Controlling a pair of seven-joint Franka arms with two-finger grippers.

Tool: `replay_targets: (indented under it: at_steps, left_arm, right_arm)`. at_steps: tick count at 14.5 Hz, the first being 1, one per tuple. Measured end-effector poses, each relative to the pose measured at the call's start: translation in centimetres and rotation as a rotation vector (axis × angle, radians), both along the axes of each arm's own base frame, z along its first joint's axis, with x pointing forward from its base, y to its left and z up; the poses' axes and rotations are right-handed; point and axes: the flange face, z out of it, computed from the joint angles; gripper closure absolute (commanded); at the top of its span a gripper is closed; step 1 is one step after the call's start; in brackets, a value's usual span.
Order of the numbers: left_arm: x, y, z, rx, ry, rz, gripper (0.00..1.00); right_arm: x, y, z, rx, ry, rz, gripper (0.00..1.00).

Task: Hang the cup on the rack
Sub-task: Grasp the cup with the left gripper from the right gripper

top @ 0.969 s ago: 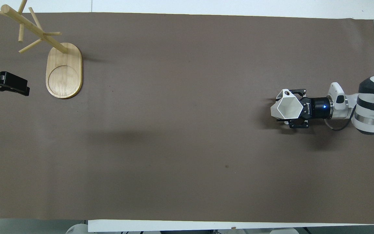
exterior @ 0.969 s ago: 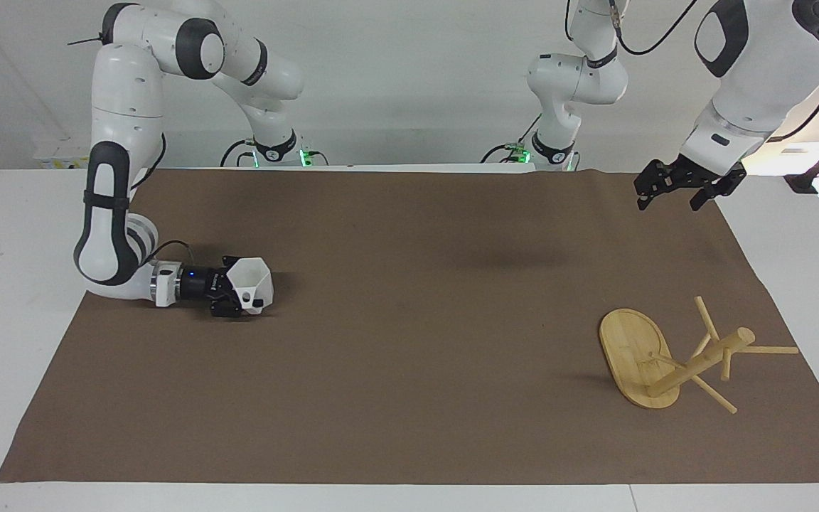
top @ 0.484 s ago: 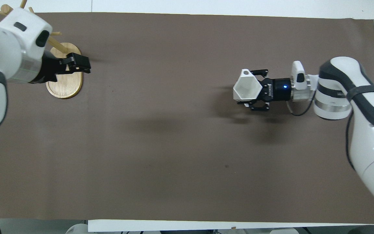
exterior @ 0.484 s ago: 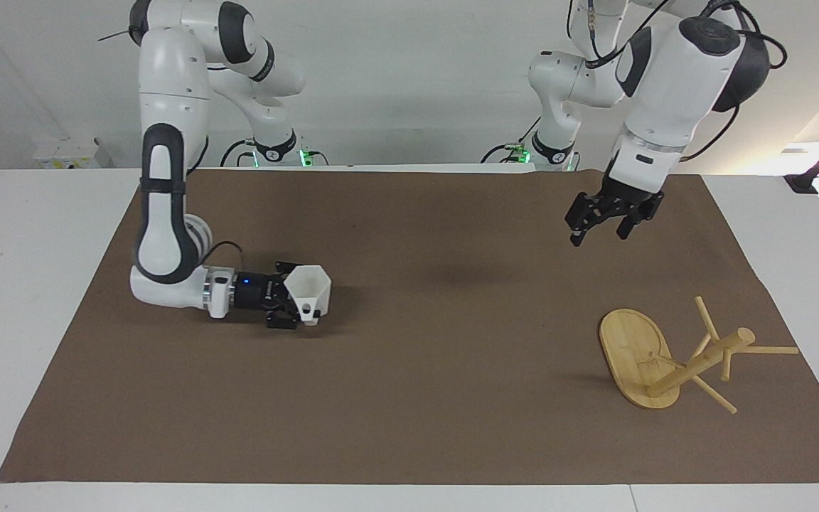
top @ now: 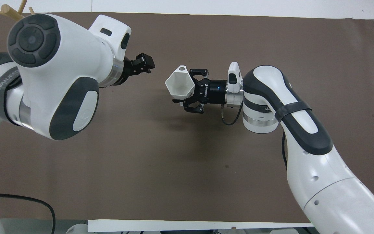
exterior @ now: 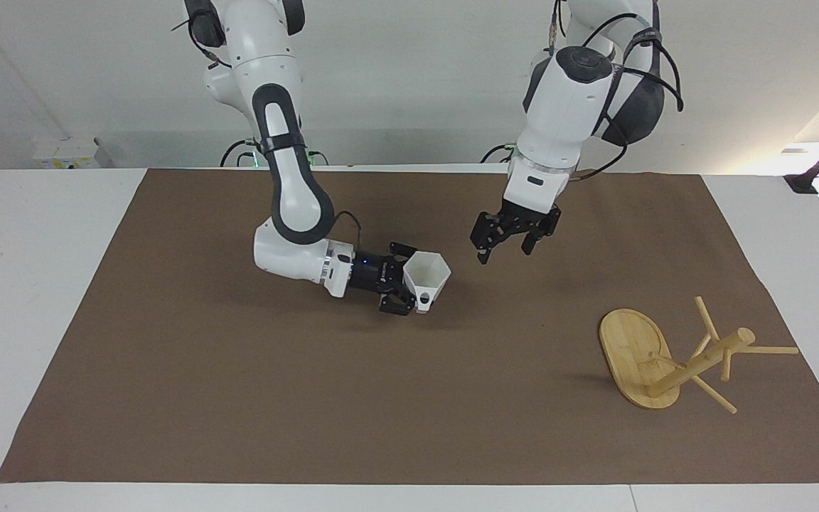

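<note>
My right gripper is holding the cup far from the bamboo rack (exterior: 694,367), so my left gripper should first take the cup by its free side (top: 170,83).
My right gripper (exterior: 409,290) is shut on the white faceted cup (exterior: 429,274) and holds it just above the mat near the table's middle, rim up and the holed handle toward the camera. In the overhead view the cup (top: 178,83) sticks out past the right gripper (top: 189,94). My left gripper (exterior: 503,245) is open and empty, raised over the mat a short way from the cup, toward the left arm's end; it also shows in the overhead view (top: 143,63). The bamboo rack (exterior: 665,359) stands on its oval base at the left arm's end. Overhead, only the top of its post and some pegs (top: 6,9) show past the left arm.
A brown mat (exterior: 310,398) covers most of the white table (exterior: 25,284). The left arm's bulky links (top: 57,74) hide much of the mat's left-arm end in the overhead view.
Both arms swung in toward the table's middle. The right gripper carried the cup toward the left arm's end. The left gripper came from its end toward the cup.
</note>
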Motion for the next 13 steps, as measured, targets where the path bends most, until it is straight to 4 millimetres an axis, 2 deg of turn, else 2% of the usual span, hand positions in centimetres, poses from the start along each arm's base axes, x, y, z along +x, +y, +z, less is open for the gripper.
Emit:
replay_targets:
  at_steps: [2, 4, 5, 7, 8, 9, 13]
  left_arm:
    - [-1.1, -1.9, -0.7, -0.01, 0.025, 0.001, 0.04]
    - [-1.4, -3.3, -2.5, 0.008, 0.049, -0.002, 0.05]
    - [-1.3, -3.6, -3.6, 0.019, 0.059, -0.002, 0.11]
    - [-0.9, -3.7, -5.1, 0.036, 0.074, 0.003, 0.46]
    - [-0.8, -3.7, -5.4, 0.04, 0.078, 0.004, 0.79]
    - [-0.8, -3.7, -5.6, 0.041, 0.081, 0.004, 1.0]
    - [-0.8, -3.8, -5.6, 0.035, 0.073, 0.014, 1.0]
  right_arm:
    - [-0.3, 0.9, -0.1, -0.005, 0.002, -0.017, 0.72]
    - [-0.4, 1.6, 0.2, -0.016, -0.006, -0.018, 0.72]
    - [-0.5, 1.9, 0.5, -0.032, -0.016, -0.028, 0.72]
    - [-0.7, 2.8, 1.0, -0.06, -0.03, -0.04, 0.71]
    - [-0.9, 3.1, 1.0, -0.068, -0.032, -0.042, 0.71]
    - [-1.0, 3.3, 1.1, -0.069, -0.032, -0.041, 0.71]
    - [-0.9, 3.0, 1.0, -0.084, -0.033, -0.058, 0.69]
